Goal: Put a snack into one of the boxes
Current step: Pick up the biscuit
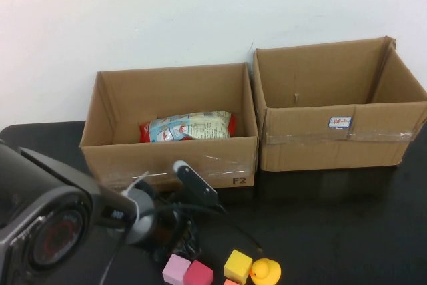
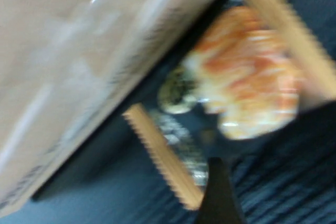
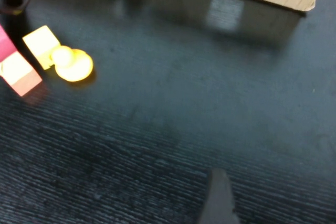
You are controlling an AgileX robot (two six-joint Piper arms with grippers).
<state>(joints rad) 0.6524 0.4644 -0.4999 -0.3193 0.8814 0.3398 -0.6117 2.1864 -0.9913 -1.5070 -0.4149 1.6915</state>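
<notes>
I should close my left gripper next and then lift the snack bag point(image 2: 223, 103), because its open fingers already reach the snack bag's near side by its jagged end.
My left gripper point(image 1: 180, 233) is low over the table, just in front of the left cardboard box point(image 1: 200, 158). In the left wrist view the gripper point(image 2: 197, 69) is close to a snack bag point(image 2: 247, 77) with two orange serrated ends and an orange-and-white picture between them. Another snack bag point(image 1: 189, 127), blue, white and red, lies inside the left box. The right cardboard box point(image 1: 340, 141) stands beside it and looks empty. My right gripper point(image 3: 218, 198) hovers over bare table and does not show in the high view.
Foam toys sit at the table's front edge: a pink cube point(image 1: 176, 269), a red cube point(image 1: 199, 274), a yellow cube point(image 1: 237, 264) and a yellow duck point(image 1: 265, 271). The cubes and the duck point(image 3: 73, 64) also show in the right wrist view. The boxes stand against the white wall.
</notes>
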